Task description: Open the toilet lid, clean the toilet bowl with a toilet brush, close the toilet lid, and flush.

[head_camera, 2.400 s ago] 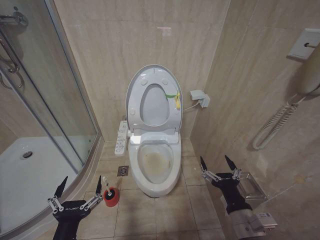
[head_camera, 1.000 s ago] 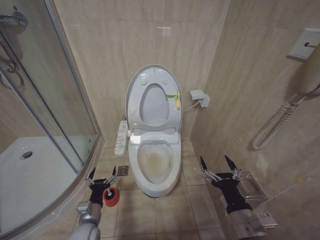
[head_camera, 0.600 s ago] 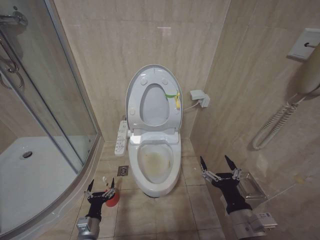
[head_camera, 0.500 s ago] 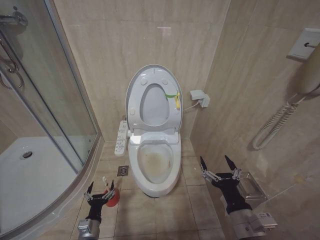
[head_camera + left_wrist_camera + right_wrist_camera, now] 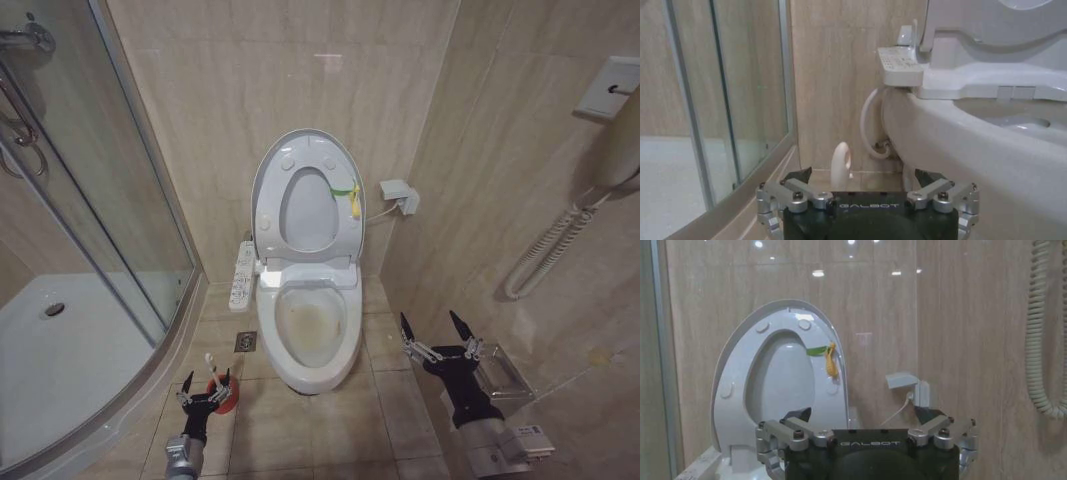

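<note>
The white handle is leaning in the red holder cup (image 5: pixel 230 397). The toilet brush (image 5: pixel 211 365) will slide out and leave the cup standing when I lift it.
The toilet lid (image 5: pixel 305 215) stands raised against the wall with the seat ring up in front of it, a yellow-green tag (image 5: pixel 352 195) at its edge. Below lies the open toilet bowl (image 5: pixel 313 325), stained yellowish inside. The toilet brush (image 5: pixel 210 362) stands in its red holder cup (image 5: pixel 225 398) on the floor left of the bowl. My left gripper (image 5: pixel 206 384) is low at the cup, open, with the white handle (image 5: pixel 840 160) rising between its fingers. My right gripper (image 5: pixel 437 330) hangs open right of the bowl, facing the lid (image 5: pixel 787 380).
A curved glass shower screen (image 5: pixel 120 200) and white shower tray (image 5: pixel 50 350) close off the left. The seat's control panel (image 5: pixel 241 275) juts out left of the bowl, above a floor drain (image 5: pixel 246 342). A hair dryer with coiled cord (image 5: pixel 545 250) hangs on the right.
My left arm has swung from beside the shower kerb over to the red cup and dropped lower, so its open fingers now flank the brush handle. The right arm has not moved.
</note>
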`<state>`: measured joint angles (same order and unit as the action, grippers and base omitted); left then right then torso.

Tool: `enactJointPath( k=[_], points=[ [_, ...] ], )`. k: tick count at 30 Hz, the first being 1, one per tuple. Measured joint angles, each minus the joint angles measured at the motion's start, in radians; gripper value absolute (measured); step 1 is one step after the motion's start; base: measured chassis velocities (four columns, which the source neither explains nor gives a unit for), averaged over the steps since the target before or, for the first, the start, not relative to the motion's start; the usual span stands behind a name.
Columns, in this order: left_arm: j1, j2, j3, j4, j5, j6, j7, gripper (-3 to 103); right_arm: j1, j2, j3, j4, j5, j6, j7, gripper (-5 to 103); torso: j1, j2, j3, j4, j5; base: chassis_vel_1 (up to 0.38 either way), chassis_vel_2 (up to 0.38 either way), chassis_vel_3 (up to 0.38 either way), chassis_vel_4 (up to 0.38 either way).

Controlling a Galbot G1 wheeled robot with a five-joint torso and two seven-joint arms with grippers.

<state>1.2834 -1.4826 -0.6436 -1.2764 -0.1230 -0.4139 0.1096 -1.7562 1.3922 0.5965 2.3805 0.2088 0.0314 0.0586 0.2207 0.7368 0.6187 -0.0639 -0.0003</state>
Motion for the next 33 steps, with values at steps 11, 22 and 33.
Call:
enactJointPath(
  k=[11, 22, 33],
  points=[
    [-0.071, 0.036, -0.013, 0.133, -0.027, -0.029, 0.034, 100, 0.0, 0.0, 0.0, 0.0, 0.0, 0.0, 0.0, 100, 0.0, 0.0, 0.0, 0.0001, 0.0001, 0.0, 0.0, 0.0, 0.0],
    [-0.151, 0.073, -0.018, 0.21, -0.043, -0.049, 0.081, 100, 0.0, 0.0, 0.0, 0.0, 0.0, 0.0, 0.0, 100, 0.0, 0.0, 0.0, 0.0, 0.0002, 0.0, 0.0, 0.0, 0.0],
    [-0.238, 0.089, -0.004, 0.326, -0.037, -0.065, 0.114, 100, 0.0, 0.0, 0.0, 0.0, 0.0, 0.0, 0.0, 100, 0.0, 0.0, 0.0, 0.0, 0.0002, 0.0, 0.0, 0.0, 0.0]
  ],
)
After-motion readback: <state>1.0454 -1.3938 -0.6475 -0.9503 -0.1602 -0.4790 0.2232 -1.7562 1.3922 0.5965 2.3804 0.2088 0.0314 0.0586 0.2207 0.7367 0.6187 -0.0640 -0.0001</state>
